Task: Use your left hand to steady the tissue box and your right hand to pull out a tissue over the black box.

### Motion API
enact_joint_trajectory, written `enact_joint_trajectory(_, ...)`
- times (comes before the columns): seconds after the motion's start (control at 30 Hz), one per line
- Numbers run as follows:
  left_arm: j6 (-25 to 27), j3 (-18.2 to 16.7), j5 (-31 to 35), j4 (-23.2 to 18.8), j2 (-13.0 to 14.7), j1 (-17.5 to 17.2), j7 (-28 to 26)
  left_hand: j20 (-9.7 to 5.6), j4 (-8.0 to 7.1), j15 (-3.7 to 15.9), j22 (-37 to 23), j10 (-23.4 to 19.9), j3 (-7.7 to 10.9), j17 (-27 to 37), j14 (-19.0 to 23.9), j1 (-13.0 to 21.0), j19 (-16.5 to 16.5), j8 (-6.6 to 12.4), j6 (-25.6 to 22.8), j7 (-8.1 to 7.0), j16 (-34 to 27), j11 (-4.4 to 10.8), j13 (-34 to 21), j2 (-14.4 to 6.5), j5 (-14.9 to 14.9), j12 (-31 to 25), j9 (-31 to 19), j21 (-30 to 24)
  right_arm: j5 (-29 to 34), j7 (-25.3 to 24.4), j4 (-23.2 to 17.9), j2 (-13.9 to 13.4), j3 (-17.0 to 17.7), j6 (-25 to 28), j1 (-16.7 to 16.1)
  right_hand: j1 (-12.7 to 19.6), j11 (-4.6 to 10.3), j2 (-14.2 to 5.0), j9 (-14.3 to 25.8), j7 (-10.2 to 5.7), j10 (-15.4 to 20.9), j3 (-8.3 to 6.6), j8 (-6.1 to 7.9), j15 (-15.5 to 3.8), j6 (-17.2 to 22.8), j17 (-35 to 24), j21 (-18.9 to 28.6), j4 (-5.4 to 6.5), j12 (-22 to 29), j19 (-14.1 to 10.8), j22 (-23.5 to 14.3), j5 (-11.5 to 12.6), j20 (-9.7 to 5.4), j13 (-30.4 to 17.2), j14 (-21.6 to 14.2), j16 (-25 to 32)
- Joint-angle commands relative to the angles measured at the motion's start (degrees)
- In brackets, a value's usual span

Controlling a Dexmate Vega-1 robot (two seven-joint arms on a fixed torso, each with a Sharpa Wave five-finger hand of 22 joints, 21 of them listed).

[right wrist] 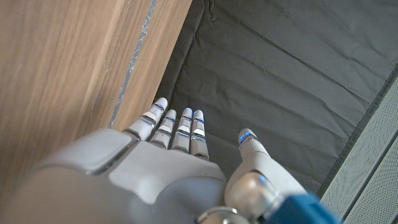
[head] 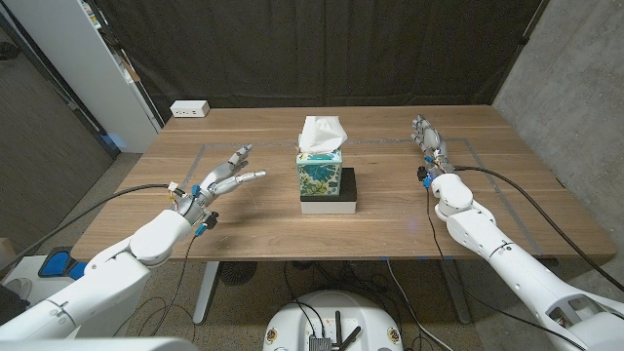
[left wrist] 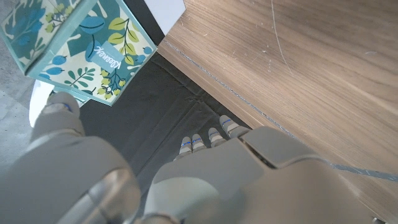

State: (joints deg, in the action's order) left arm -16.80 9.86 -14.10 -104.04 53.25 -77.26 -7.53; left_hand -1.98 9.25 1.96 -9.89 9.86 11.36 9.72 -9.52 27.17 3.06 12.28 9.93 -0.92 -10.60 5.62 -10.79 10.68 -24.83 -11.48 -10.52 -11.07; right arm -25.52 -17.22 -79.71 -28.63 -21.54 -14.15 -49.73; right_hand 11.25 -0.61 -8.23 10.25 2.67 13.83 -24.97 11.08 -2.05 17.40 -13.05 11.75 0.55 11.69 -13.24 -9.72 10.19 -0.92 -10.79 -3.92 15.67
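The white tissue (head: pixel 323 133) stands up in a loose fan from the top of the tissue box (head: pixel 320 154), so it will become a long, narrow piece when I pull.
A teal tissue box (head: pixel 319 175) with a leaf print stands upright at the table's middle, a white tissue (head: pixel 321 134) sticking up from its top. It stands on a black box with a white base (head: pixel 344 192). My left hand (head: pixel 222 181) hovers left of the box, fingers spread and pointing toward it, holding nothing and a clear gap away. The left wrist view catches the tissue box (left wrist: pixel 78 46) beyond my left hand (left wrist: pixel 186 180). My right hand (head: pixel 429 141) is at the right of the table, fingers straight and together, empty; in its wrist view the right hand (right wrist: pixel 180 168) points past the table edge.
A white power strip (head: pixel 189 109) lies at the table's far left corner. Black curtains hang behind the wooden table (head: pixel 263 219). Cables run from both wrists off the table's sides. Faint tape lines mark a rectangle on the tabletop.
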Motion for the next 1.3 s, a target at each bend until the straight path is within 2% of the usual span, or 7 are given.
enact_joint_trajectory(0.03, 0.6, 1.3, -0.1, 0.2, 0.4, 2.1, 3.0, 0.53, -0.09, 0.66, -0.2, 9.1, -1.11, 0.2, -5.7, 1.2, -1.5, 0.54, 14.4, 0.95, -0.6, 0.06, -0.2, -0.2, -0.8, -0.7, -0.2, -0.7, 0.9, 0.0, -0.9, -0.4, -0.2, -0.1, -0.5, 0.5, -0.02, -1.08, 0.1, -0.01, 0.7, -0.22, -0.03, -0.47, 0.4, 0.0, -0.3, -0.48, -0.1, -0.5, -0.3, 0.0, -0.28, -0.2, -0.5, -0.1)
enact_joint_trajectory(0.37, 1.4, 3.3, 0.7, 0.0, 1.3, 5.3, 5.6, -0.26, -0.06, 0.90, -0.2, 6.8, -2.61, 0.2, -3.9, 2.3, -3.3, 1.27, 11.9, 0.91, -0.7, 0.09, -0.2, -0.3, -1.6, -1.2, -0.2, -0.9, 1.3, -0.3, -1.6, -0.8, 0.0, 0.0, -1.0, 0.5, 0.03, -1.08, 0.1, 0.00, 0.8, -0.23, -0.03, -0.40, 0.4, 0.0, -0.3, -0.63, -0.1, -0.5, -0.3, -0.1, -0.23, -0.2, -0.6, -0.1)
enact_joint_trajectory(0.9, 0.8, 8.1, 1.3, 2.6, 0.3, 12.2, 10.1, -0.61, -0.14, 1.24, -0.1, 3.8, -4.45, 0.2, -1.0, 3.8, -5.3, 1.90, 9.2, 0.77, -0.9, 0.14, -0.1, -0.5, -2.3, -1.7, -0.2, -1.1, 3.0, -0.8, -3.7, -1.6, 0.0, -1.0, -2.6, 0.5, 0.00, -1.06, 0.1, 0.03, 0.8, -0.22, -0.06, -0.34, 0.4, 0.0, -0.3, -0.83, -0.2, -0.5, -0.3, -0.1, -0.17, -0.2, -0.7, -0.2)
enact_joint_trajectory(1.17, 1.5, 10.1, 2.2, 2.9, 0.3, 14.9, 11.6, -0.68, -0.16, 1.15, -0.1, 1.7, -5.63, 0.2, 1.0, 4.9, -6.0, 2.28, 7.3, 1.70, -0.9, -0.90, -0.1, -0.6, -2.7, -2.0, -0.1, -1.0, 3.7, -1.2, -4.4, -1.9, 0.3, -1.5, -3.3, 0.5, -0.09, -1.06, 0.1, 0.05, 0.8, -0.21, -0.07, -0.47, 0.4, 0.0, -0.3, -0.90, -0.2, -0.5, -0.3, -0.1, -0.18, -0.3, -0.6, -0.3)
enact_joint_trajectory(1.3, 1.4, 11.2, 2.0, 3.6, 0.0, 16.5, 13.1, -0.68, -0.10, 1.12, -0.1, 0.5, -6.14, 0.1, 2.1, 5.5, -6.6, 2.51, 6.3, 1.94, -1.1, -0.79, -0.1, -0.6, -2.9, -2.2, -0.1, -1.0, 4.1, -1.4, -4.7, -2.1, 0.4, -1.7, -3.6, 0.4, -0.09, -1.06, 0.1, 0.05, 0.9, -0.21, -0.08, -0.45, 0.4, 0.0, -0.3, -0.93, -0.2, -0.5, -0.3, -0.1, -0.20, -0.3, -0.6, -0.3)
